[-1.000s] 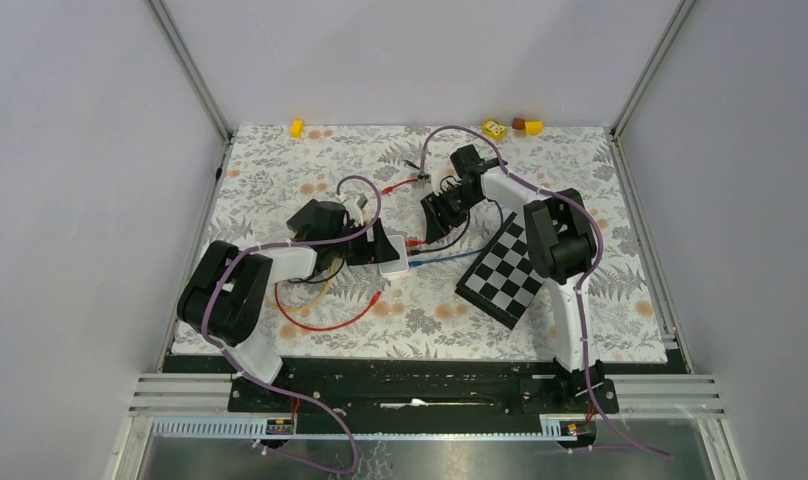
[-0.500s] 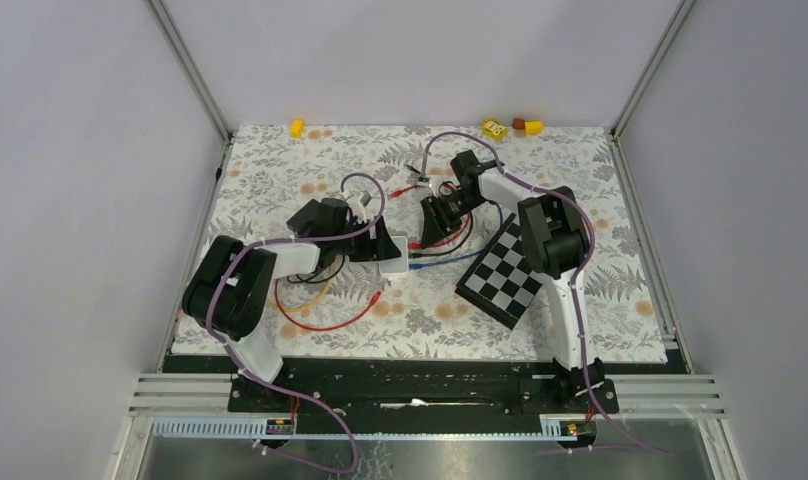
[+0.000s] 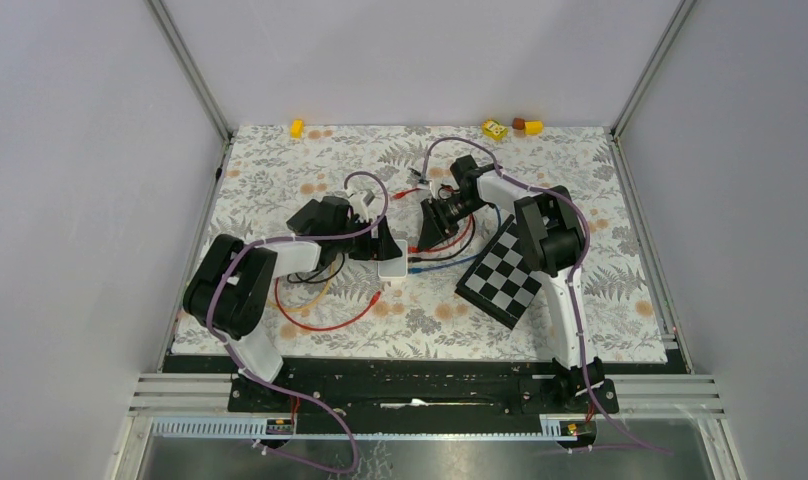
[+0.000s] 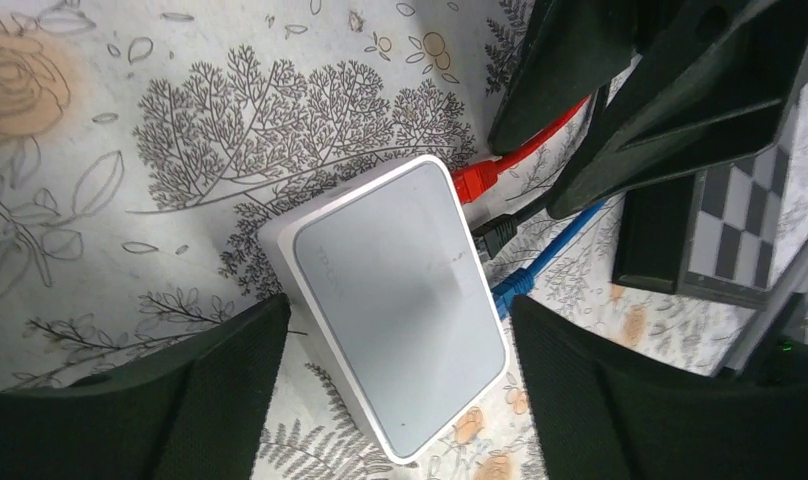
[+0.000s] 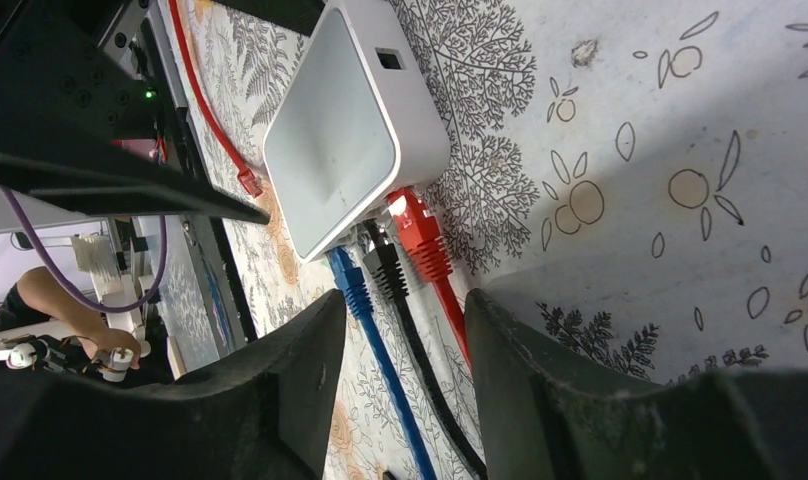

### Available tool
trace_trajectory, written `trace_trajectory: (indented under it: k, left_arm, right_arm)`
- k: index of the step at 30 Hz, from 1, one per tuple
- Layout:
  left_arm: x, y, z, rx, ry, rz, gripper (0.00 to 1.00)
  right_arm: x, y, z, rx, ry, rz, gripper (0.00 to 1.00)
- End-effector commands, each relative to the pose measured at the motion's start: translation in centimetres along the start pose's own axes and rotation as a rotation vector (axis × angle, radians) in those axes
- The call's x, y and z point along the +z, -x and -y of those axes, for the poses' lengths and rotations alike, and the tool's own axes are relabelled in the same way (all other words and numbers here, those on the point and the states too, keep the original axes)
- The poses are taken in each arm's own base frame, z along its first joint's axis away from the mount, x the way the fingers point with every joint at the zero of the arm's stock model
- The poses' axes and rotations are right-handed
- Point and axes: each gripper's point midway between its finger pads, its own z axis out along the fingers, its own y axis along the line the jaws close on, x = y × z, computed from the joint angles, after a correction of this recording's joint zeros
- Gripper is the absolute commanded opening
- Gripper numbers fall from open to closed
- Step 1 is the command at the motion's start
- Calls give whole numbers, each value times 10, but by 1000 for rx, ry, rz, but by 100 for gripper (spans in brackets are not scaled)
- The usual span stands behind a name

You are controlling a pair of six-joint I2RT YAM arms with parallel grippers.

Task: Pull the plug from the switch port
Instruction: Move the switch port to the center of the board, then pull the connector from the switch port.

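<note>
The blue plug (image 4: 511,289) is crowded by a finger of my left gripper, so I should turn that gripper and hold the switch's end corner (image 4: 496,372), away from the plugs.
The white switch (image 3: 392,264) lies on the flowered mat. Red (image 5: 420,240), black (image 5: 385,265) and blue (image 5: 350,285) plugs sit side by side in its ports. My left gripper (image 4: 398,320) is open, one finger on each side of the switch (image 4: 395,300), with a narrow gap at both. My right gripper (image 5: 405,310) is open just behind the plugs. All three cables run between its fingers, the red one nearest the right finger (image 5: 540,380). In the top view the right gripper (image 3: 427,235) faces the left gripper (image 3: 385,250) across the switch.
A checkerboard plate (image 3: 500,272) lies right of the switch, under the right arm. A loose red cable (image 3: 320,322) loops in front of the left arm, its free plug (image 5: 248,180) beside the switch. Small yellow pieces (image 3: 297,128) (image 3: 495,128) sit at the far edge.
The right gripper has moved left toward the switch's port side and its jaws have narrowed. The left gripper has stayed over the switch.
</note>
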Motion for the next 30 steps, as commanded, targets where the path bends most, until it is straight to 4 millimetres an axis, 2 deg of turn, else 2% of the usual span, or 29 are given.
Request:
trace_trajectory:
  k: [1, 2, 3, 7, 10, 13, 16, 21, 26, 30]
  left_arm:
    - [-3, 10, -5, 98, 35, 30, 91]
    - [-6, 14, -3, 124, 35, 46, 97]
    - [-9, 17, -2, 154, 38, 60, 98]
    - [-19, 18, 5, 296, 52, 79, 99]
    - [-23, 6, 10, 410, 55, 60, 99]
    - [-27, -6, 24, 458, -18, 41, 99]
    - [-24, -10, 28, 495, -5, 28, 99]
    - [-13, -23, 19, 506, 132, -78, 98]
    - [-12, -38, 9, 488, 202, -183, 98]
    - [-10, -37, 4, 513, 251, -187, 95]
  right_arm:
    - [-12, -4, 25, 40, -85, -11, 55]
    - [-18, -1, 27, 41, -98, 1, 55]
    - [-24, 1, 29, 46, -109, 13, 55]
    - [-41, 3, 33, 44, -141, 24, 56]
    - [-43, -1, 33, 44, -157, 11, 57]
    - [-43, -4, 36, 50, -172, 1, 57]
    - [-42, -7, 39, 63, -178, -7, 57]
    - [-41, -10, 37, 79, -171, -15, 57]
    - [-42, -12, 32, 80, -163, -14, 57]
    - [-39, -15, 34, 102, -150, -12, 57]
